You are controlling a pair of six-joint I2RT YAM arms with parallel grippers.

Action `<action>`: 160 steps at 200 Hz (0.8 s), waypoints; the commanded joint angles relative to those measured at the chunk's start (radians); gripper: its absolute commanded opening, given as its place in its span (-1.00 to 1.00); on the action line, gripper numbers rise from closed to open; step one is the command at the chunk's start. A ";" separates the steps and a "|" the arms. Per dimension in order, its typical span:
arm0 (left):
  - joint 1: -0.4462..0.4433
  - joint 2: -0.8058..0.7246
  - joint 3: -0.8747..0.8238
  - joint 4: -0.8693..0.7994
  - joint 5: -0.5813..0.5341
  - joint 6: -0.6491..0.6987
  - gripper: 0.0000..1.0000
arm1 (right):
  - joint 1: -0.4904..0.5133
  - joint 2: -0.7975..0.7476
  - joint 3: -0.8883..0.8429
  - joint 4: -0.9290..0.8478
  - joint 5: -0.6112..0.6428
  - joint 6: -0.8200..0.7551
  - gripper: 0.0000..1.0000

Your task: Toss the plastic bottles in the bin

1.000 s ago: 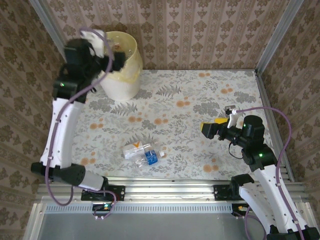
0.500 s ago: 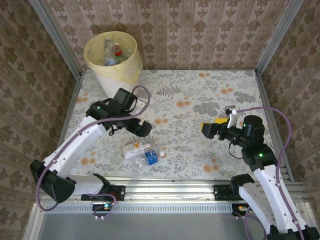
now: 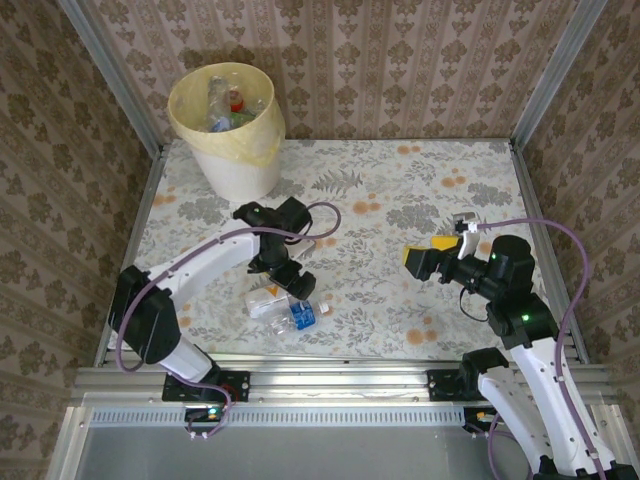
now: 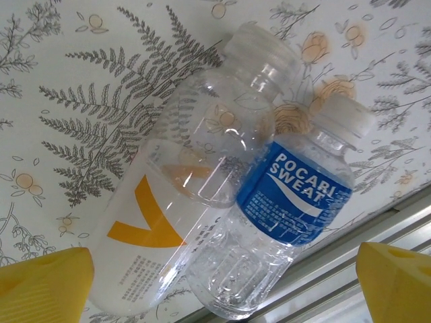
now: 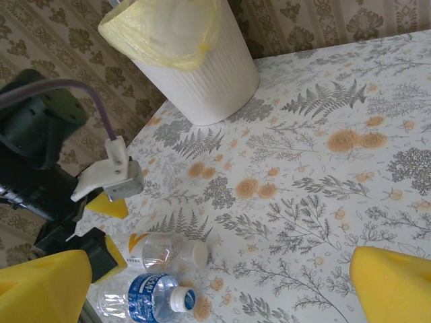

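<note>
I keep lowering my left gripper until its fingers close around the orange-label bottle's upper body (image 4: 205, 131), since the orange-label bottle's top end (image 4: 259, 64) lies free of the blue-label bottle.
Two plastic bottles lie side by side near the table's front edge: a clear one with a white and orange label (image 3: 270, 300) (image 4: 161, 208) (image 5: 165, 252) and a clear one with a blue label (image 3: 306, 314) (image 4: 293, 202) (image 5: 145, 296). My left gripper (image 3: 288, 277) (image 4: 219, 293) hovers open just above them, one yellow fingertip (image 4: 44, 282) to each side, touching neither. The bin (image 3: 228, 135) (image 5: 202, 67) stands at the far left with several bottles inside. At the right, my right gripper (image 3: 428, 252) (image 5: 219, 289) hangs open and empty, pointing toward the bottles.
A metal rail (image 3: 330, 360) runs along the front edge, right by the blue-label bottle. Patterned walls close in the back and both sides. The floral tabletop (image 3: 400, 190) spreads between the bin and the right arm.
My left arm swung from over the bin down and toward the front, and its open gripper now sits above the two bottles. The right arm has shifted slightly.
</note>
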 commanded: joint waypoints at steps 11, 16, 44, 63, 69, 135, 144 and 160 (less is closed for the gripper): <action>0.030 0.046 -0.012 -0.029 -0.022 0.028 0.97 | 0.009 -0.014 0.007 -0.014 -0.001 0.009 1.00; 0.034 0.054 -0.014 -0.027 -0.023 0.029 0.97 | 0.009 -0.014 0.007 -0.013 -0.001 0.009 1.00; 0.049 0.086 -0.028 -0.003 -0.006 0.039 0.96 | 0.009 -0.014 0.010 -0.017 0.001 0.007 1.00; 0.059 0.102 -0.038 0.017 -0.001 0.047 0.95 | 0.009 -0.015 0.010 -0.017 0.001 0.008 1.00; 0.065 0.105 -0.042 0.023 0.006 0.048 0.95 | 0.008 -0.014 0.010 -0.016 0.001 0.008 1.00; 0.123 0.139 -0.064 0.060 0.031 0.075 0.83 | 0.009 -0.015 0.014 -0.022 0.004 0.008 1.00; 0.126 0.140 -0.068 0.066 0.036 0.077 0.83 | 0.009 -0.016 0.014 -0.023 0.005 0.006 1.00; 0.129 0.142 -0.073 0.074 0.039 0.079 0.82 | 0.009 -0.014 0.016 -0.023 0.005 0.005 1.00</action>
